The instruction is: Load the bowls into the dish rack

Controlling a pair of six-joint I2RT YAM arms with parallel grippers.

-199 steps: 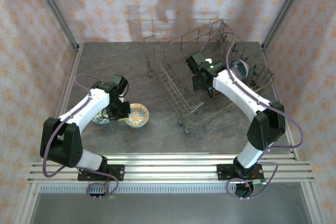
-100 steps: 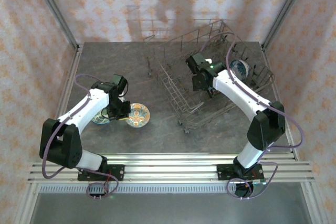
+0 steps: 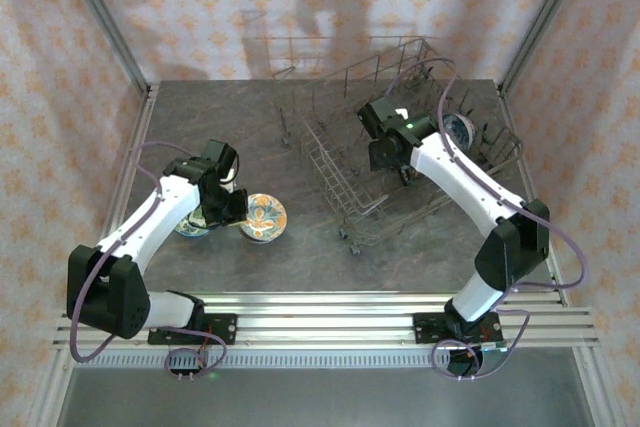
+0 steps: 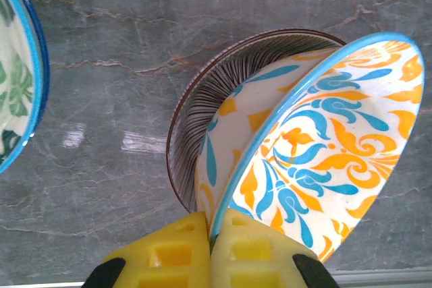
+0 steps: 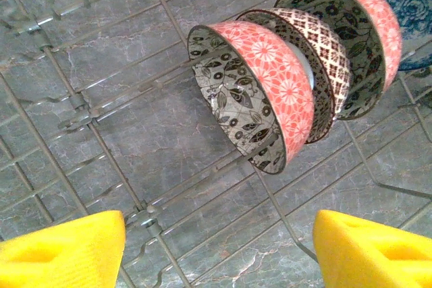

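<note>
The orange-and-blue bowl's rim (image 4: 398, 36) is free opposite my left gripper. My open right gripper should keep going toward that free rim (image 3: 285, 214) and close there.
My left gripper (image 3: 233, 210) is shut on the rim of an orange-and-blue patterned bowl (image 3: 265, 217). In the left wrist view that bowl (image 4: 324, 139) tilts up, its rim pinched in the gripper (image 4: 210, 234), over a brown striped bowl (image 4: 202, 92) lying beneath it. A green-patterned bowl (image 4: 17, 79) lies to the left. My right gripper (image 3: 388, 155) hangs open inside the grey wire dish rack (image 3: 330, 162). Ahead of the gripper (image 5: 219, 254), a pink floral bowl (image 5: 270, 72), a brown patterned bowl (image 5: 327, 52), another pink bowl (image 5: 371, 25) and a blue bowl (image 5: 412, 5) stand on edge between tines.
The rack sits at the back right of the dark marble table (image 3: 200, 127), angled, with raised wire sides. Aluminium frame posts and patterned walls close in the table. Rack wires (image 5: 150, 212) cross just under my right fingers.
My left gripper closed fully on the orange-and-blue bowl's rim and tipped it up, rising slightly. My right gripper rose a little inside the rack, still open.
</note>
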